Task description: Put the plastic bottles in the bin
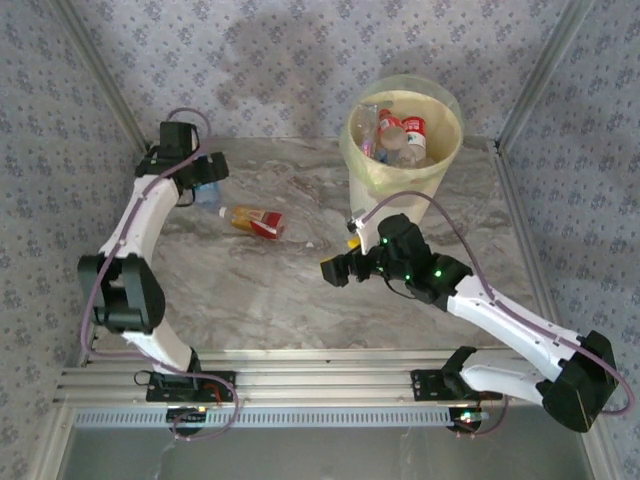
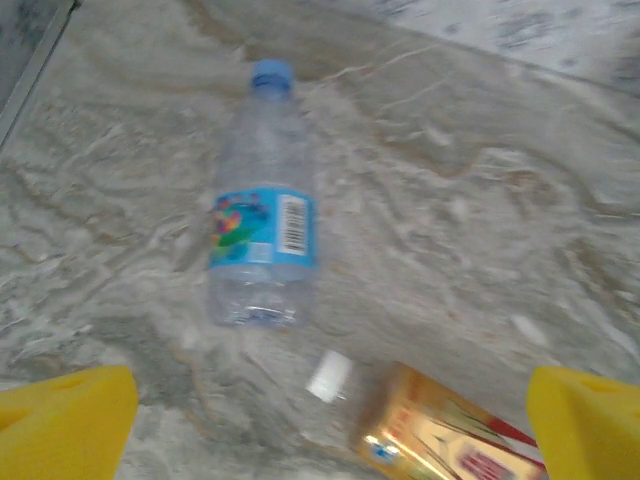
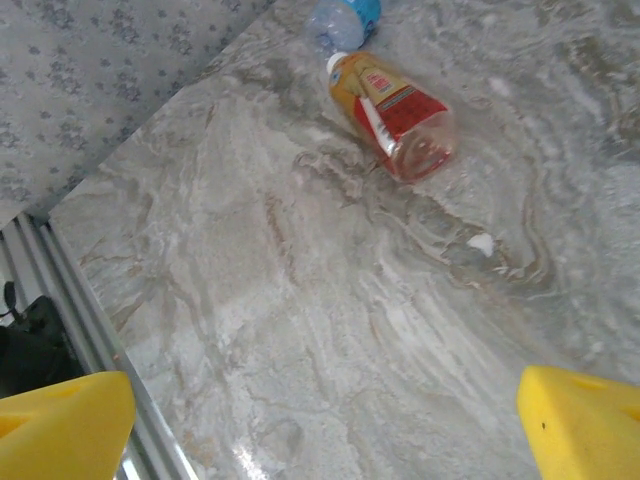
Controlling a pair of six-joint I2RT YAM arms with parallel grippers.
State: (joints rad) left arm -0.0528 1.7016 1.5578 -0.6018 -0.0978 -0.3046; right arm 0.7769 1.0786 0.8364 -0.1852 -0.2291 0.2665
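The robot's left gripper should pick up the clear bottle, because it lies far from the right gripper, and pass it to the right gripper next to the bin.
Two plastic bottles lie on the marble table. One is clear with a blue label and blue cap. The other has an orange and red label and a white cap. My left gripper hangs open above them, both yellow fingertips wide apart and nothing between. The pale-yellow bin stands at the back right with several bottles inside. My right gripper is open and empty over bare table in front of the bin.
Patterned walls close the table at the back and sides. A metal rail runs along the near edge. A small white scrap lies on the marble near the orange bottle.
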